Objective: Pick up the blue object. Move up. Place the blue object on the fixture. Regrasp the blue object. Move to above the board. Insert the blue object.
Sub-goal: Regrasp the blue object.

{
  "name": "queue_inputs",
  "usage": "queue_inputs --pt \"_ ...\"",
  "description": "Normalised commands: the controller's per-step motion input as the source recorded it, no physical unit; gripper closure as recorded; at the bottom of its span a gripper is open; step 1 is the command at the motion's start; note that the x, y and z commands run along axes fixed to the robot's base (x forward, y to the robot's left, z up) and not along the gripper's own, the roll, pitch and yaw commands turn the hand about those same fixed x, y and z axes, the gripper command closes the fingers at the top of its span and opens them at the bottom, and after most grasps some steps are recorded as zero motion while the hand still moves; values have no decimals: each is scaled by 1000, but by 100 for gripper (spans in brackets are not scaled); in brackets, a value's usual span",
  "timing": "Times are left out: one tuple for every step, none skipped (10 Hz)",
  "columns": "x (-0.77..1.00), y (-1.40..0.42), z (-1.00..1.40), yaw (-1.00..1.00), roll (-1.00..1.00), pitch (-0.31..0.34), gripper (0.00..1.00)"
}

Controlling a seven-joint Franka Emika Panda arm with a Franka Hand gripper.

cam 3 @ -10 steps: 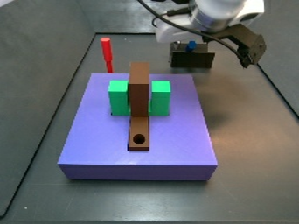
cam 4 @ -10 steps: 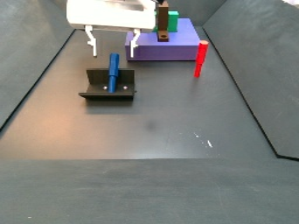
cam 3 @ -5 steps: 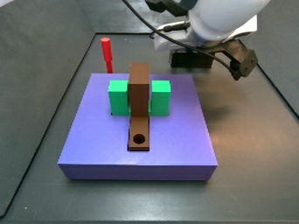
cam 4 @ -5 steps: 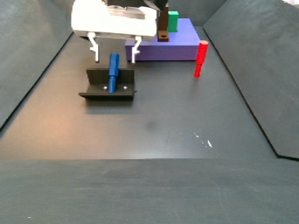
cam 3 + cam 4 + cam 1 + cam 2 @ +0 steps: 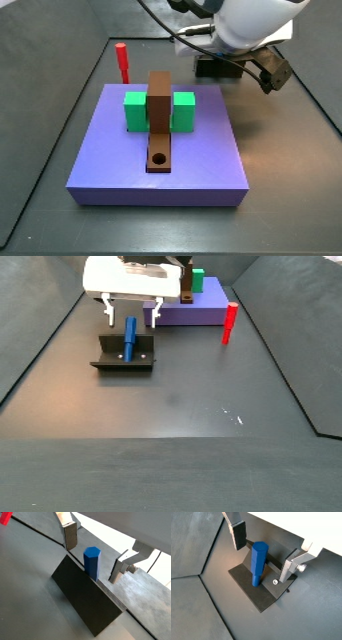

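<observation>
The blue object will come loose and leave the fixture behind when I lift, because the blue object's top (image 5: 92,552) sticks up clear above the fixture's open edge (image 5: 95,583).
The blue object (image 5: 130,338) is a slim blue peg resting in the dark fixture (image 5: 123,360), leaning against its upright. My gripper (image 5: 132,314) is open and straddles the peg's upper end. In both wrist views the peg (image 5: 91,561) (image 5: 258,561) stands between the silver fingers (image 5: 69,534) (image 5: 292,564) with a gap on each side. The fixture's base plate (image 5: 256,596) lies below it. The brown board (image 5: 160,118), with a round hole at its near end, lies between two green blocks (image 5: 135,111) on the purple platform (image 5: 160,165). In that side view the arm hides the peg.
A red upright peg (image 5: 122,62) (image 5: 229,323) stands on the dark floor beside the purple platform (image 5: 201,314). Sloping grey walls (image 5: 40,346) enclose the floor on both sides.
The gripper came down a little around the blue peg between one second and half a second ago, still open; since then it has barely moved.
</observation>
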Motion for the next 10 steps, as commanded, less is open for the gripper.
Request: queue_inputs --pt "11 109 0 -3 -429 0 0" --pt "51 91 0 0 -311 0 0" --pt "83 80 -11 0 -217 0 0" --pt "0 0 0 0 0 0 0" --pt "0 0 0 0 0 0 100" --pt "0 0 0 0 0 0 100" --pt "0 0 0 0 0 0 100" --pt "0 0 0 0 0 0 100" --pt "0 0 0 0 0 0 100" --pt "0 0 0 0 0 0 100"
